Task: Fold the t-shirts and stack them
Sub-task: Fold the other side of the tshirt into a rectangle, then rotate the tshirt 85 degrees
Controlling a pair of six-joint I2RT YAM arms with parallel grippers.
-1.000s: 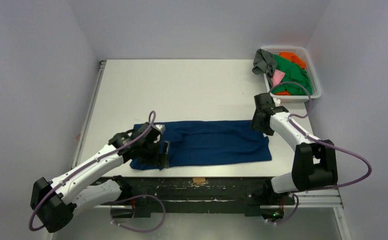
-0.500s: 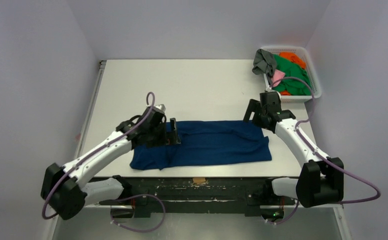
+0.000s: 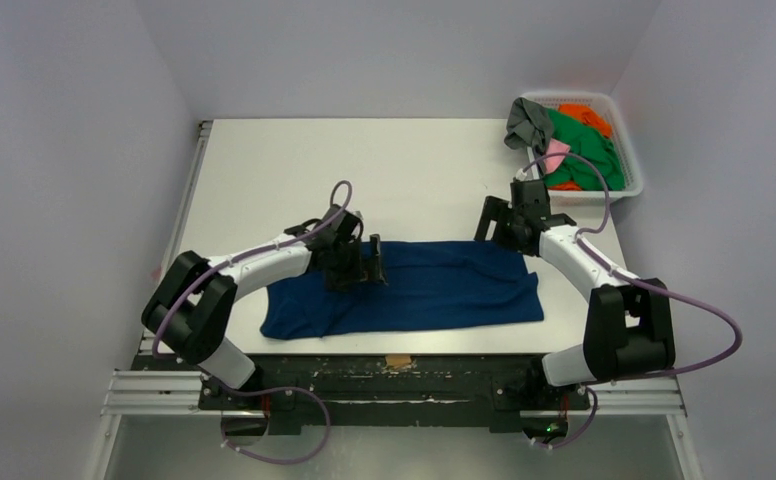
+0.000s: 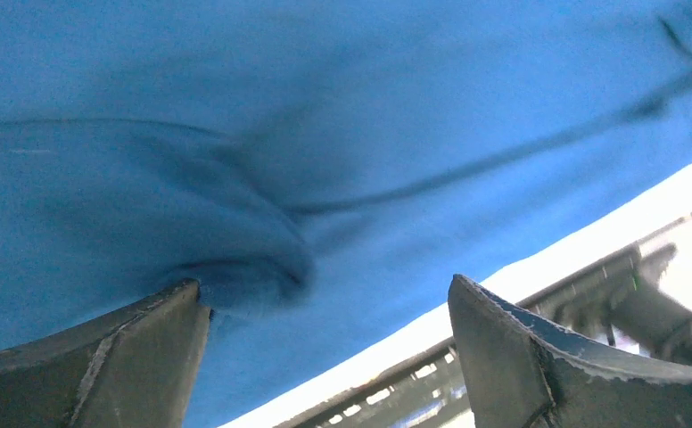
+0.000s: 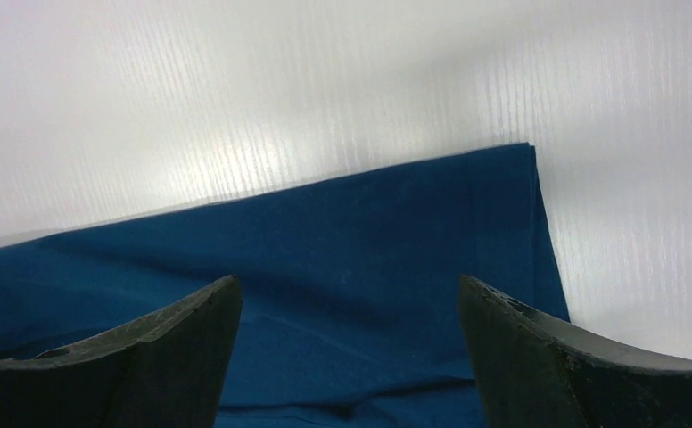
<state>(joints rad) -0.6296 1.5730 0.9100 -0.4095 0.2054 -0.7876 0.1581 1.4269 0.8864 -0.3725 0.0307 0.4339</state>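
Note:
The navy blue t-shirt's band (image 3: 434, 295) lies crosswise along the front bar, so the robot's left gripper should swing the band's end over to the far side (image 3: 349, 155) to turn the band lengthwise first.
A navy blue t-shirt (image 3: 424, 288) lies folded into a long band across the near part of the table. It fills the left wrist view (image 4: 325, 134) and the lower part of the right wrist view (image 5: 342, 259). My left gripper (image 3: 372, 262) is open and empty, low over the band's far edge left of centre. My right gripper (image 3: 492, 222) is open and empty, just above the band's far right corner. Green (image 3: 586, 148), orange (image 3: 586, 116), grey (image 3: 527, 124) and pink (image 3: 557, 153) shirts lie heaped in the basket.
A white mesh basket (image 3: 632, 186) stands at the table's far right corner. The white table (image 3: 364, 170) stretches bare behind the navy shirt. The table's metal front rail (image 3: 394, 372) runs along the near edge.
My left gripper has moved from the band's near left end up and right to its far edge. My right gripper has swung from the band's right end to just beyond its far right corner.

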